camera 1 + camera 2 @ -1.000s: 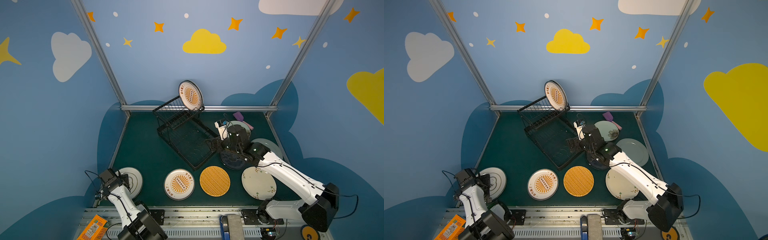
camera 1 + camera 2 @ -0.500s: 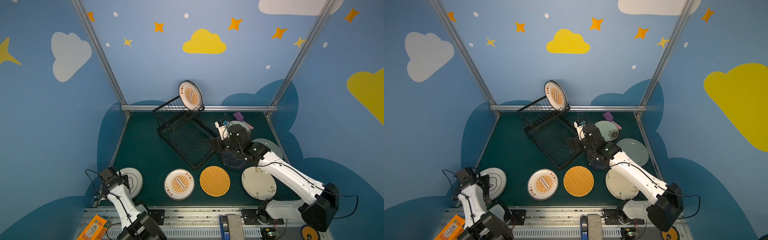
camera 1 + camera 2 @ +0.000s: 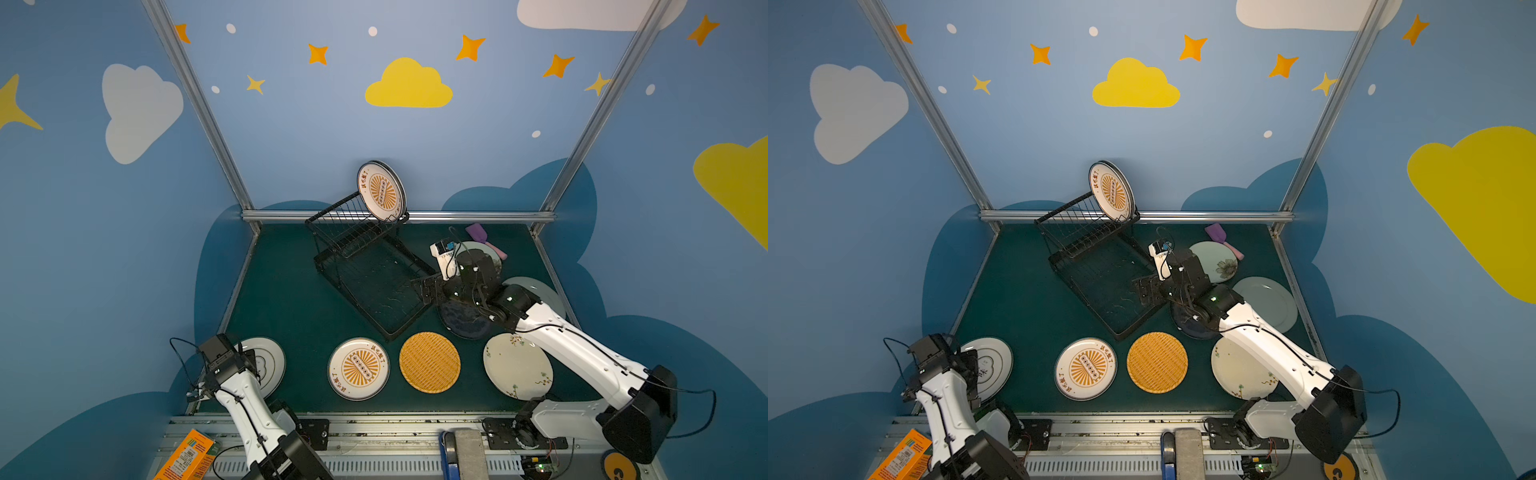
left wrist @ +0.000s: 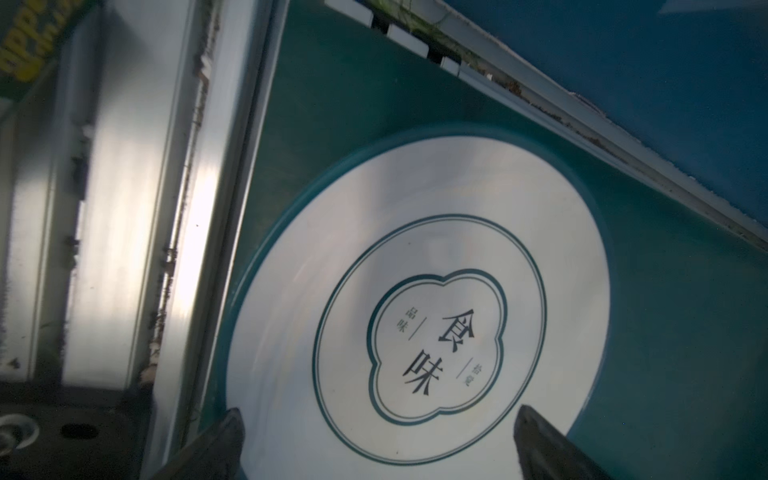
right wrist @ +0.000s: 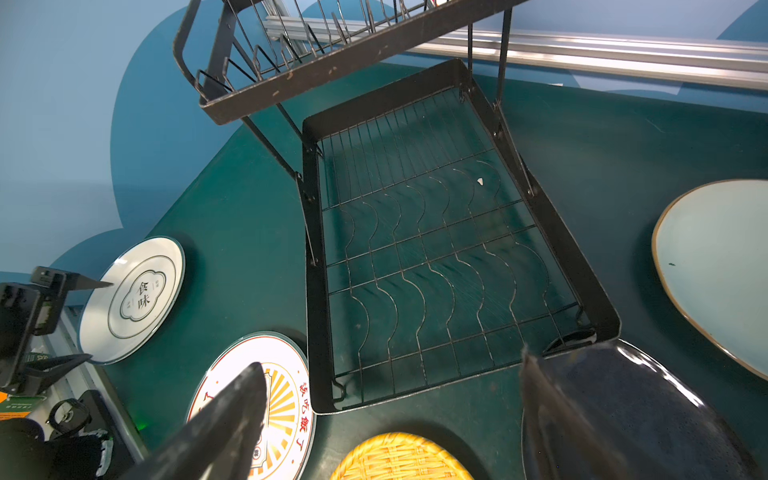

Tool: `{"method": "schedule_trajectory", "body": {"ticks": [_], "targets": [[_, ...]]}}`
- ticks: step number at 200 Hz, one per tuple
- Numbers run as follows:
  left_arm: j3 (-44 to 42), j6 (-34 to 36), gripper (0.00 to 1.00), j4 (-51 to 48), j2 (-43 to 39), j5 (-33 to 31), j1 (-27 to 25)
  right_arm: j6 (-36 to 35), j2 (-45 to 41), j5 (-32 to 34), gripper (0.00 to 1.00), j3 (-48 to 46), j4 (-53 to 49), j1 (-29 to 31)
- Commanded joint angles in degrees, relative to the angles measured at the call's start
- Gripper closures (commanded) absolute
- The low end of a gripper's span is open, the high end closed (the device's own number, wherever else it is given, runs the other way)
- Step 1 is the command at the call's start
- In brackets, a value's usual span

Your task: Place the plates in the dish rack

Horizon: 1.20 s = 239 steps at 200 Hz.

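Observation:
I should pull my left gripper back, turn it and pinch the plate's near rim [image 5: 113,360] from above and below, because my left gripper's fingers are spread across the lettered plate's flat side [image 4: 438,348].
The black wire dish rack [image 3: 332,266] [image 3: 1059,266] stands at the back middle. One sunburst plate [image 3: 380,192] stands upright in its upper tier. Flat on the green table lie a white lettered plate [image 3: 272,365] [image 4: 415,291], a sunburst plate [image 3: 358,368], an orange woven plate [image 3: 429,362], a cream floral plate [image 3: 517,365], a dark navy plate [image 3: 463,324] and pale green plates [image 3: 544,291]. My left gripper [image 3: 250,363] [image 4: 380,419] hovers open over the lettered plate. My right gripper [image 3: 428,289] [image 5: 390,374] hangs open and empty over the rack's lower tray [image 5: 415,249], beside the navy plate [image 5: 644,415].
A purple-and-pink spatula [image 3: 482,237] lies at the back right against a pale green flowered plate [image 3: 492,255]. A metal rail [image 3: 478,216] and blue walls close in the table. An orange box [image 3: 183,457] sits off the front left edge.

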Motion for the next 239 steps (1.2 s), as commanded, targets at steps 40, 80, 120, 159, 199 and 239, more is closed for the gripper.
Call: {"method": "schedule_trajectory", "body": {"ticks": [40,80,120,159,199,239], "targets": [[-0.81,-5.24,0.00,-6.27,1.32,-4.21,-1.66,1.10,0.81,-1.78,0.07,-0.44,0.50,-0.38],[-5.04,-5.70,0.00,-0.61,-0.41,-2.27,-1.58,0.99,0.38,-1.71,0.07,-0.47,0.13,-0.60],[-7.46,-1.62,0.00,8.26,0.29,0.84,-1.07,1.08,0.03,-1.95,0.07,-0.79,-0.16,-0.95],[-10.37,3.42,0.02,17.61,0.69,6.45,-0.90,1.07,-0.17,-2.17,0.07,-1.18,-0.16,-1.31],[-12.77,3.41,0.14,25.16,5.73,11.09,-0.80,1.15,-0.42,-2.79,0.07,-1.29,-0.09,-1.66],[-15.32,1.35,0.36,30.39,5.86,13.90,-0.70,1.25,-0.94,-3.06,0.07,-1.81,-0.09,-2.18]]}}
